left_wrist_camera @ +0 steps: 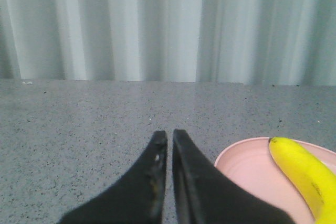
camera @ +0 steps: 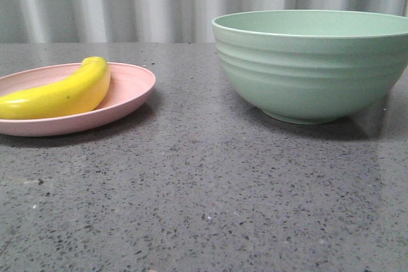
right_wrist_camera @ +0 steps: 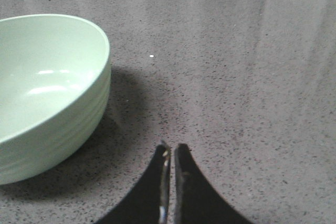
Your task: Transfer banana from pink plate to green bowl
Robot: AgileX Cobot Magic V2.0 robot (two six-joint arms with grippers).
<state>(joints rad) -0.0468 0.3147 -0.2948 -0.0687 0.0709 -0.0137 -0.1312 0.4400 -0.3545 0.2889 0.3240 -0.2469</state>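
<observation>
I should keep moving my left gripper toward the banana (camera: pixel 75 91) until its fingers close around it, because the yellow banana is by itself on the open pink plate (camera: pixel 129 85).
The yellow banana (camera: pixel 60 92) lies on the pink plate (camera: pixel 131 93) at the left of the front view. The empty green bowl (camera: pixel 312 62) stands at the right. Neither gripper shows in the front view. In the left wrist view my left gripper (left_wrist_camera: pixel 170 136) is shut and empty over the bare table, with the plate (left_wrist_camera: pixel 247 163) and banana (left_wrist_camera: pixel 304 177) beside it. In the right wrist view my right gripper (right_wrist_camera: pixel 172 149) is shut and empty over the table, apart from the bowl (right_wrist_camera: pixel 47 93).
The grey speckled tabletop (camera: pixel 204 189) stretches between plate and bowl. A pale corrugated wall (camera: pixel 127 1) stands behind the table's far edge.
</observation>
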